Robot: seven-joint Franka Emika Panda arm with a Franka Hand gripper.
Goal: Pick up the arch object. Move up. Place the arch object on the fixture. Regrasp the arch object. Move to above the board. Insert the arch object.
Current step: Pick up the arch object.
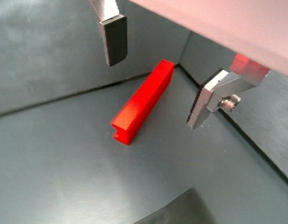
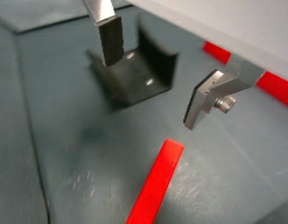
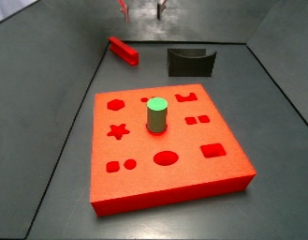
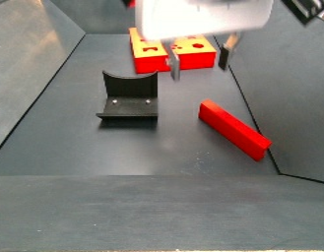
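The top of the fixture dips in a curved notch [image 3: 191, 56]. The arch object [image 3: 124, 52] will therefore stay propped up there on its own when I place it.
The arch object [image 1: 144, 103], a small long bright red block, lies flat on the grey floor, seen in both wrist views [image 2: 156, 184] and both side views [image 3: 123, 50] [image 4: 234, 129]. The fixture [image 2: 134, 74], a dark block with a curved notch, stands beside it [image 3: 190, 62] [image 4: 129, 98]. The board [image 3: 194, 178], a large red slab with shaped holes, lies apart from both [image 4: 141, 59]. My gripper [image 1: 153, 94] hangs open and empty above the floor, over the area of the arch object and the fixture [image 2: 151, 94] [image 3: 141, 9] [image 4: 200, 59].
A green cylinder peg [image 3: 156, 114] stands upright in the middle of the board. Grey walls slope up around the floor on all sides [image 3: 68, 66].
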